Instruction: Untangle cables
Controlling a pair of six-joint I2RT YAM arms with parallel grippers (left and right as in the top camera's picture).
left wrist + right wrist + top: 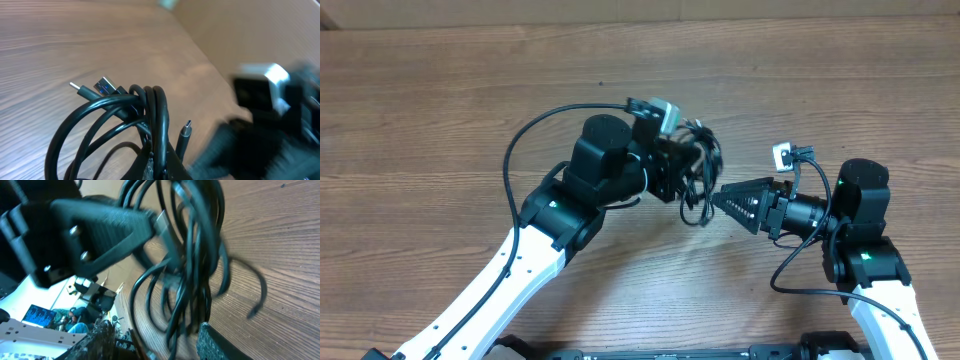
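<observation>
Next, my right gripper grabs a cable's plug end and pulls that cable from the bundle, as several looped strands of cable (187,302) hang together between its open fingers.
The cables (701,168) are thin black cords looped into one bundle, held above the wooden table (440,110). My left gripper (682,172) is shut on the bundle. In the left wrist view the loops (120,107) rise from its jaws (161,169), and plug ends (102,85) (186,128) stick out. My right gripper (718,197) points left at the lower strands. In the right wrist view its fingers (215,342) stand apart, open, with hanging cable strands (192,275) running down between them. The left gripper (95,222) grips the bundle from the upper left there.
Thicker black wires (520,140) fixed to the left arm arc over the table behind it. The right arm's wire (790,270) loops beside its wrist. Bare wooden tabletop surrounds both arms; the table's far edge (640,15) runs along the top.
</observation>
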